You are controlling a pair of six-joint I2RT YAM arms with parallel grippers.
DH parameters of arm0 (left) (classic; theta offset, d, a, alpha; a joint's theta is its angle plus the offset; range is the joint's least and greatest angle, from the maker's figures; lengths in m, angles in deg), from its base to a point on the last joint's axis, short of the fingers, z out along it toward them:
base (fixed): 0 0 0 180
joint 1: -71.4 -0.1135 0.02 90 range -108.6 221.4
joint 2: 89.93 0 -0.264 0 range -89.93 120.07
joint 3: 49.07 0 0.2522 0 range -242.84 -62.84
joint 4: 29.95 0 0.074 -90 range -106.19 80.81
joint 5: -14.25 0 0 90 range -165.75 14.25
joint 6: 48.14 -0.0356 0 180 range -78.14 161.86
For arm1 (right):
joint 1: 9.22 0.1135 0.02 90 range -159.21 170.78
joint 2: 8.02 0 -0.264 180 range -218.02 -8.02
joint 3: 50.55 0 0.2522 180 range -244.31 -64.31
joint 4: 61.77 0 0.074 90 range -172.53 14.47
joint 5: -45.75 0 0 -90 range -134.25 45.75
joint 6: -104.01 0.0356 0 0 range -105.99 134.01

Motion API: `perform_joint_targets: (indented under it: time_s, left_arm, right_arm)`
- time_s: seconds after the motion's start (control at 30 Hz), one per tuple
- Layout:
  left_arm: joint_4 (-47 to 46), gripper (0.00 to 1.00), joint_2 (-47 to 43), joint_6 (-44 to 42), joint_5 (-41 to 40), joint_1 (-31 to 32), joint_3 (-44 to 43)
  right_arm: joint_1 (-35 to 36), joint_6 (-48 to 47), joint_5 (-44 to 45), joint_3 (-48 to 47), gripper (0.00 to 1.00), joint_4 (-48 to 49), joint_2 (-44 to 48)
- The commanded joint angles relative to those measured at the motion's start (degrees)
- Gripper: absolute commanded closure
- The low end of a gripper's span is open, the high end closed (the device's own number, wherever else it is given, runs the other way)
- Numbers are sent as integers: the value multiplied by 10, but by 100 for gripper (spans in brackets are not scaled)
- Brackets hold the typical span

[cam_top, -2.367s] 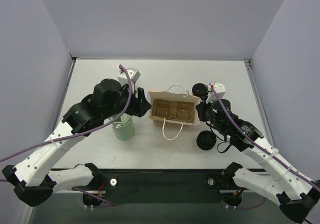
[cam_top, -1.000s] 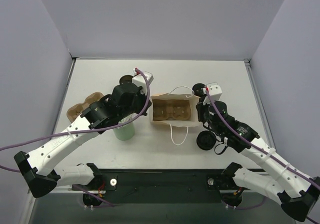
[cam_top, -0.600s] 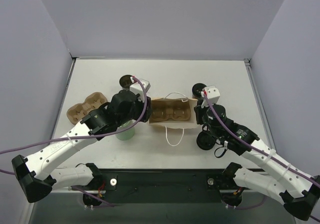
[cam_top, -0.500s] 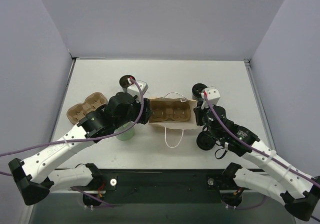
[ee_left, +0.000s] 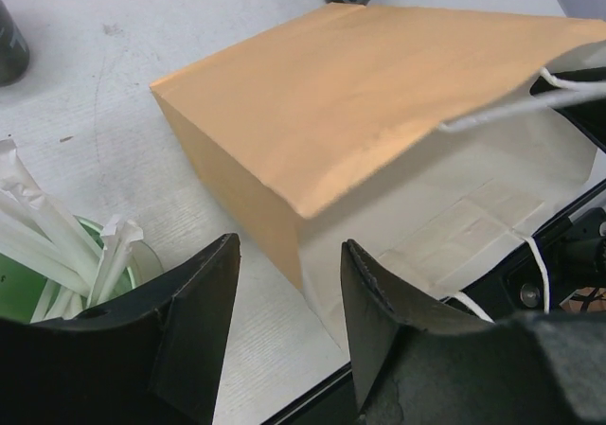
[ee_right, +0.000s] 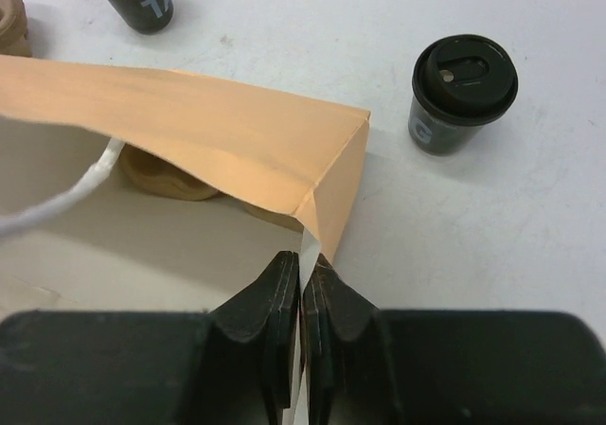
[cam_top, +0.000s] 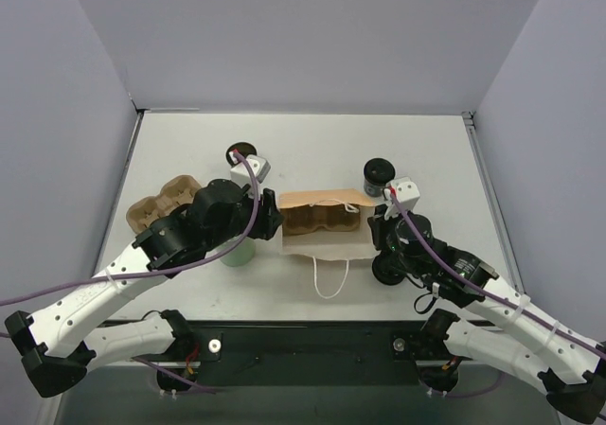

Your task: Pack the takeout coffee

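Note:
The brown paper bag lies tilted, its opening (cam_top: 328, 240) toward the table's front, so my right gripper should stand it up by its held edge (cam_top: 370, 241) before packing the coffee.
The takeout coffee (cam_top: 379, 172) is a small black cup with a black top, standing right of the bag's far corner; it also shows in the right wrist view (ee_right: 464, 92). The brown paper bag (cam_top: 322, 226) lies tilted at the table's middle, a brown cup carrier (cam_top: 320, 220) inside it. My right gripper (cam_top: 376, 226) is shut on the bag's right edge (ee_right: 301, 255). My left gripper (cam_top: 270, 219) is open and empty, its fingers (ee_left: 204, 321) just short of the bag's left corner (ee_left: 284, 207).
A black cup with a brown inside (cam_top: 242, 150) stands far left of the bag. A green cup (cam_top: 235, 253) holding white wrapped straws sits under my left arm. A second brown carrier (cam_top: 161, 204) lies at the left. A flat black lid (cam_top: 383, 274) is partly hidden under my right arm.
The bag has tipped so its tan far wall faces up, and it has shifted nearer. My left gripper has come down beside its left edge. My right arm moved nearer, still holding the edge.

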State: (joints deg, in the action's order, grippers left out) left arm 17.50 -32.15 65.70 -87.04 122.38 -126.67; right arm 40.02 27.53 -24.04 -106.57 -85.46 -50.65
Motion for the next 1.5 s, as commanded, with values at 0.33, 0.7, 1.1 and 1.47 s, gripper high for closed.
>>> perform_joint_targets:
  time_s: [0.33, 0.7, 1.1, 1.47]
  left_arm:
    - [11, 45, 18, 10, -6, 17, -29]
    - [127, 38, 87, 42, -84, 14, -158]
    - [144, 37, 49, 82, -78, 15, -125]
    - [217, 36, 89, 63, -126, 11, -228]
  right_arm:
    - [7, 46, 44, -9, 96, -35, 7]
    - [7, 112, 55, -128, 100, -107, -80]
    - [-12, 179, 26, -121, 100, -146, -114]
    - [-118, 301, -87, -224, 100, -203, -153]
